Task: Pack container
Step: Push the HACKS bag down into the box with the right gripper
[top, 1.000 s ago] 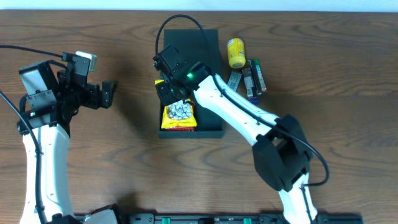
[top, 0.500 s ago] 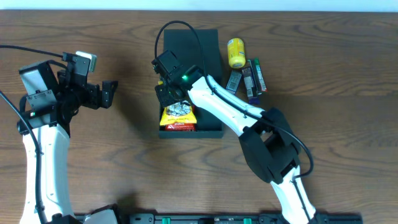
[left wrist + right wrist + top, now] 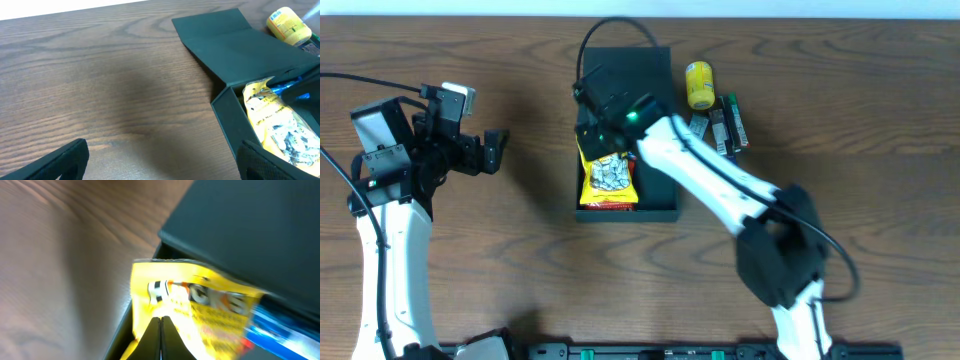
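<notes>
My right gripper should stay on the far end of the yellow snack packet and keep pressing it down into the container, because that end still sticks up at the container's rim.
The container is a matte black square box with its flap lid open toward the far side. A yellow snack packet lies in its left part. My right gripper is shut, its fingertips pressed together over the packet's far end, with nothing seen between them. My left gripper is open and empty over bare wood, left of the box. The left wrist view shows the box wall, the packet and my open left fingers.
A yellow can lies on its side right of the lid, also in the left wrist view. Several dark snack bars lie beside it, right of the box. The table is dark wood.
My right gripper has shifted slightly toward the far side of the box and its elbow has swung right. More of the yellow packet shows. The left arm has not moved.
</notes>
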### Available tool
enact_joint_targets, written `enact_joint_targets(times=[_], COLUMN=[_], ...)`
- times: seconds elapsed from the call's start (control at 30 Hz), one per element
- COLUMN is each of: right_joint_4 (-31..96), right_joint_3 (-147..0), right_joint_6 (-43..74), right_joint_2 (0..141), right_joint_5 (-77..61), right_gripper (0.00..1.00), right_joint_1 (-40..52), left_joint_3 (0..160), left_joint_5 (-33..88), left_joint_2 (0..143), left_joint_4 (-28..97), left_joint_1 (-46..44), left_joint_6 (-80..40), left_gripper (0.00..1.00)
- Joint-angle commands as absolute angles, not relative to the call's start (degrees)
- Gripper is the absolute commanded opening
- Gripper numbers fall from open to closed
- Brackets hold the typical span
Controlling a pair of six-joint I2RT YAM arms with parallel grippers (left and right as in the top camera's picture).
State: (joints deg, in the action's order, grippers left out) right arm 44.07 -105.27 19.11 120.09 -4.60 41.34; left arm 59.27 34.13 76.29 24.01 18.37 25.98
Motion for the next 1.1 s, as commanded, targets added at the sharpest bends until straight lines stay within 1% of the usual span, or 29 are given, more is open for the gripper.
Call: enact_joint_targets(times=[0.0, 0.23, 0.83, 1.07], right_joint_4=[44.8, 42.0, 41.6, 40.0], right_joint_3=[-106.1, -106.1, -106.0, -106.0], right_joint_6=[17.1, 17.1, 17.1, 17.1], right_joint_2=[115.2, 119.3, 130.4, 132.2], right_joint_5=[-3.6, -4.2, -7.8, -8.3], right_gripper=[0.01, 0.02, 0.02, 0.01], right_joint_1=[40.9, 40.8, 41.0, 41.1], left_joint_3=[60.7, 60.7, 60.7, 60.7], left_joint_5=[34.5, 34.5, 34.5, 34.5], left_joint_2=[76.5, 76.5, 76.5, 76.5], left_joint_4=[24.1, 24.2, 24.2, 24.2], left_joint_1=[18.7, 18.7, 18.7, 18.7], left_joint_6=[27.0, 27.0, 27.0, 27.0], left_gripper=[0.95, 0.95, 0.95, 0.95])
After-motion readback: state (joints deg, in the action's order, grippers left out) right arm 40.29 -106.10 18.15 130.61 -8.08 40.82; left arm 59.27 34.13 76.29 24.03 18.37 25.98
